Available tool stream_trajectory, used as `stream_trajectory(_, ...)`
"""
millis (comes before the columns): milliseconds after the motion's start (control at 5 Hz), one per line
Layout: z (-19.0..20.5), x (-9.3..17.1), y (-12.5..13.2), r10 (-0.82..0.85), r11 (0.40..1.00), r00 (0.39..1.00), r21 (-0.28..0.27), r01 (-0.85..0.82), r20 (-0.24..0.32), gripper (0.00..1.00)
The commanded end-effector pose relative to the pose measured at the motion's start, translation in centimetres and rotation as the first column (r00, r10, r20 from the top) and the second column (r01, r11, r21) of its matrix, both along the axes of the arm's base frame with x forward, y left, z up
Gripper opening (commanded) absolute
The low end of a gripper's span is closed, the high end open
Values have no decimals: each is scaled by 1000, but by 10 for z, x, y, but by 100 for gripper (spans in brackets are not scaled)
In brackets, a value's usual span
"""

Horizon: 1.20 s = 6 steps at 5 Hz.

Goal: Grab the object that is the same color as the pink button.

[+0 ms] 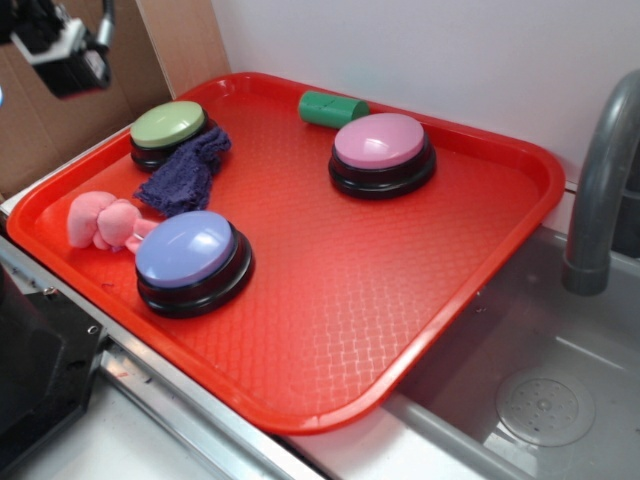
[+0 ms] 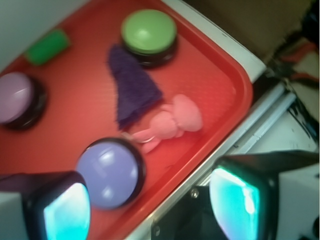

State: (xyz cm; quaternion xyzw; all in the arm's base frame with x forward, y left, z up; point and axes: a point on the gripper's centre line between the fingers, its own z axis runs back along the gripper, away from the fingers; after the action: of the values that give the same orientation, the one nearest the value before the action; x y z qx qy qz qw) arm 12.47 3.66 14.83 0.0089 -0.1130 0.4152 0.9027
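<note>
My gripper is going to lift the toy. A thin pale loop (image 2: pixel 139 139) is wrapped around the pink plush toy's slim end (image 1: pixel 105 221), so I expect the loop to come up with it and hang down.
The object, a small pink plush toy (image 1: pixel 100 222) (image 2: pixel 172 122), lies near the left rim of the red tray (image 1: pixel 400 300), between the purple cloth and the lavender-blue button. The pink button (image 1: pixel 380 150) (image 2: pixel 15 97) stands on its black base at the tray's far side. My gripper (image 2: pixel 152 210) is open, its two cyan-padded fingers (image 2: pixel 235 205) wide apart with nothing between them. It hangs high above the tray's left edge, well clear of the toy. Part of the arm (image 1: pixel 60 45) shows at the top left of the exterior view.
A lavender-blue button (image 1: pixel 190 258) sits right beside the toy. A purple knitted cloth (image 1: pixel 185 172) leans on a green button (image 1: pixel 170 130). A green cylinder (image 1: pixel 332 107) lies at the back rim. To the right are a grey faucet (image 1: pixel 600 180) and a sink (image 1: pixel 545 400).
</note>
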Motion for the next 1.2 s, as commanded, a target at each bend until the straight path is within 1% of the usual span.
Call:
stream_trajectory(0,-73,-1,43,394,919,918,3,-394,-43,100)
stream_trajectory(200,-101,4,55,462,886,886,72,-459,-33,100)
stream_trajectory(400,-117,7,63,493,868,870,61,-492,-1,100)
stream_trajectory(600,-122,12,64,475,880,880,38,-474,1,100)
stream_trajectory(800,-123,16,60,443,896,896,27,-444,13,100)
stream_trajectory(1000,-124,19,58,413,910,910,27,-414,7,0)
